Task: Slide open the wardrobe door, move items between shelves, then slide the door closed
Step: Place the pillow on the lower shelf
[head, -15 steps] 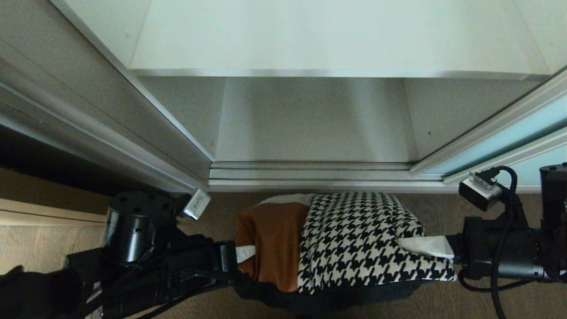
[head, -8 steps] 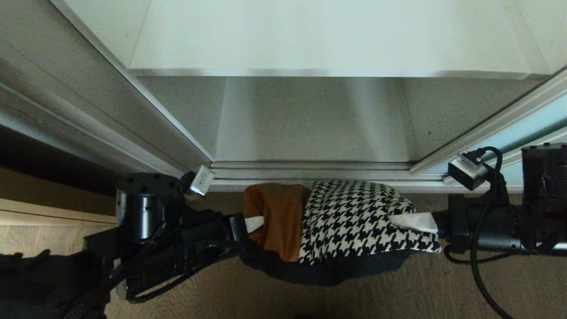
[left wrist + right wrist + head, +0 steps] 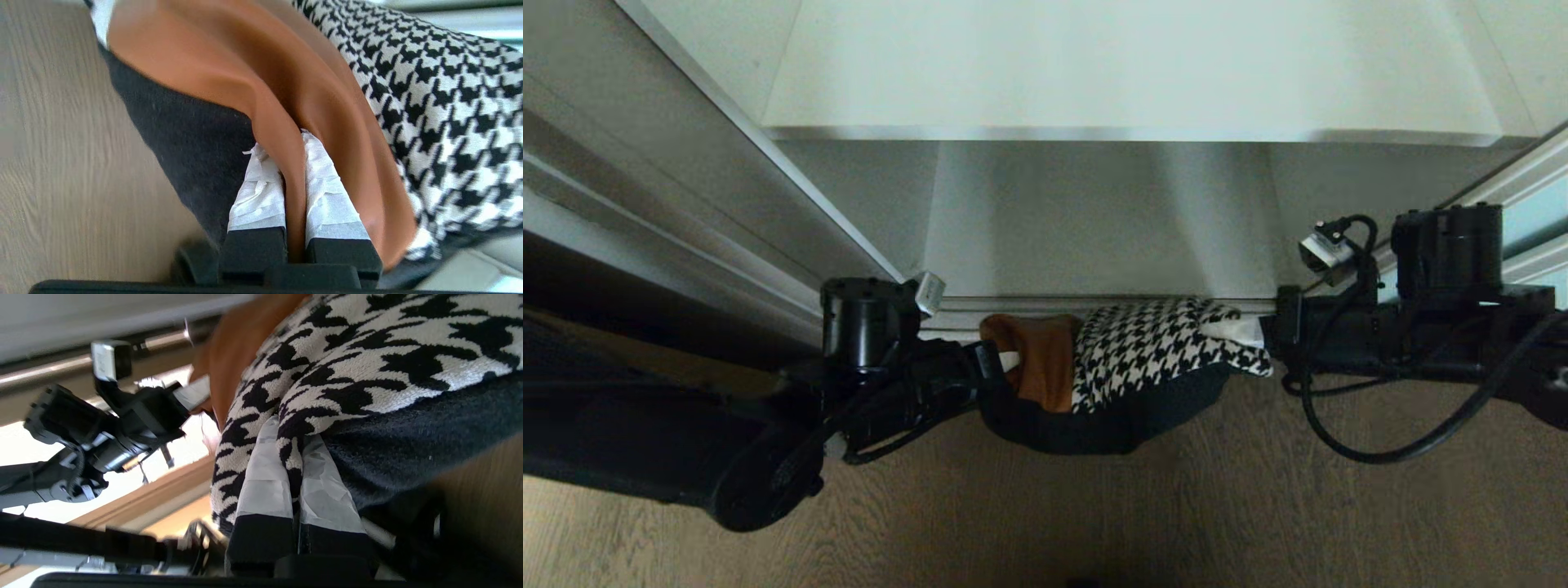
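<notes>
My grippers need to swing the cushion inward and lay it down flat on the wardrobe's lower board (image 3: 1101, 225), because the cushion's black backing (image 3: 1103, 432) is hanging out over the floor in front of the wardrobe's bottom track.
The cushion (image 3: 1127, 359), tan leather and houndstooth over black backing, hangs between both grippers just above the floor, at the wardrobe's bottom track. My left gripper (image 3: 1011, 361) is shut on a fold of its tan leather edge (image 3: 229, 61), the taped fingers (image 3: 261, 192) pinching it. My right gripper (image 3: 1241, 331) is shut on the houndstooth corner (image 3: 367, 343), which is squeezed between its taped fingers (image 3: 265, 486). The frosted aqua sliding door (image 3: 1535, 220) stands pushed to the right. A white shelf (image 3: 1127, 73) spans the open wardrobe above the lower board (image 3: 1094, 229).
The silver bottom track (image 3: 1094, 306) runs along the wardrobe's front, right behind the cushion. The wardrobe's left frame (image 3: 727, 163) slants down beside my left arm. Wood floor (image 3: 1094, 506) lies below. My left arm (image 3: 122, 420) shows across from the right wrist camera.
Both arms have carried the cushion forward from over the floor up to the wardrobe's bottom track. Both grips have stayed shut.
</notes>
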### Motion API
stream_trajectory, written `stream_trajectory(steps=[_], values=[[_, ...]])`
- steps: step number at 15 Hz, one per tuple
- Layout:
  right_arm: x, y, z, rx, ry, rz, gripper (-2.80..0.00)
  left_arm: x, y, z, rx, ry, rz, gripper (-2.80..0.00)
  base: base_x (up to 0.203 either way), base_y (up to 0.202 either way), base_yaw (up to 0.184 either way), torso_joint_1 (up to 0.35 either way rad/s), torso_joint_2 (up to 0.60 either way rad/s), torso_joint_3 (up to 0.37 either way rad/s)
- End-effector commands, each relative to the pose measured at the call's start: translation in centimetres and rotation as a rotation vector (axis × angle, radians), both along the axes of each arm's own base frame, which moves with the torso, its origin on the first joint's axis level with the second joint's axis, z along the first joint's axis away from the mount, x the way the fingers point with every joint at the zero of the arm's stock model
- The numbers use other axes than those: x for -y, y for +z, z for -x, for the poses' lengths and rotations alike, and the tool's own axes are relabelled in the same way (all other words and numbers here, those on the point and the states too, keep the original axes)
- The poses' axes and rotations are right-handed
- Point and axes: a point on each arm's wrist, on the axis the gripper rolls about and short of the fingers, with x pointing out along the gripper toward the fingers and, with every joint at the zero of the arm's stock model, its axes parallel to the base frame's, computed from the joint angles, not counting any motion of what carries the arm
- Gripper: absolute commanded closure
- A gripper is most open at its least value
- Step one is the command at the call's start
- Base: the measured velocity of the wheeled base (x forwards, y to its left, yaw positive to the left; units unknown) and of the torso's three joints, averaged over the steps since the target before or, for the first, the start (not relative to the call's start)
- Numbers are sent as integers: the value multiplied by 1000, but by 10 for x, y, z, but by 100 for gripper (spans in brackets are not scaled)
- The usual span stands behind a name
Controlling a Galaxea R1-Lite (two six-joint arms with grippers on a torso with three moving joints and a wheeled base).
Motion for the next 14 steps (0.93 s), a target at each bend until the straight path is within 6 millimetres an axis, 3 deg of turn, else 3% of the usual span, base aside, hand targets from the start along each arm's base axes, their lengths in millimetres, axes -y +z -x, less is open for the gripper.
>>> stream_trajectory(steps=[1,4,8,11,12,14], values=[[-1,-2,-17,33,-9,-14,0,0,0,-20,21,28,10,0,0,0,0,0,0,0],[1,18,-10,112,-11,-41,0,-5,32,-24,108,46,54,0,0,0,0,0,0,0],[11,56,15,230,-16,-75,0,-10,75,-13,217,44,94,0,0,0,0,0,0,0],[19,68,35,272,-21,-86,0,-16,96,2,268,39,110,0,0,0,0,0,0,0],[22,66,36,266,-29,-83,0,-17,96,4,269,37,105,0,0,0,0,0,0,0],[22,45,26,197,-29,-65,0,-12,74,-6,212,35,70,0,0,0,0,0,0,0]])
